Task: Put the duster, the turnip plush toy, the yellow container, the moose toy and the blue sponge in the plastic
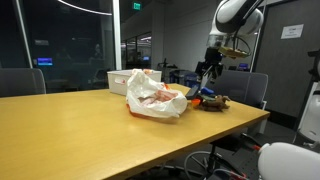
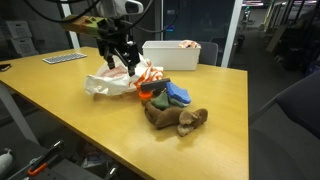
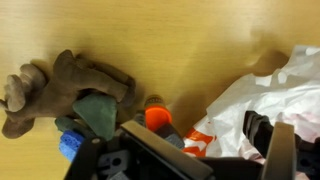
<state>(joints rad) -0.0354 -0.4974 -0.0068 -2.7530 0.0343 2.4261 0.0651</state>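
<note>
The duster lies at an angle to my gripper and close against the orange-tipped item. Next, I turn my gripper and come down over the duster's body first.
The white plastic bag with orange print lies crumpled on the wooden table; it shows in the other exterior view and in the wrist view. Beside it is a pile with the brown moose toy, the blue sponge, a green piece and an orange-tipped item. My gripper hovers open and empty just above the bag's edge next to the pile. The yellow container, with an orange lid, is visible between the moose toy and the bag.
A white box stands at the far side of the table, and a keyboard lies beyond the bag. Chairs stand around the table. The pile sits near a table edge.
</note>
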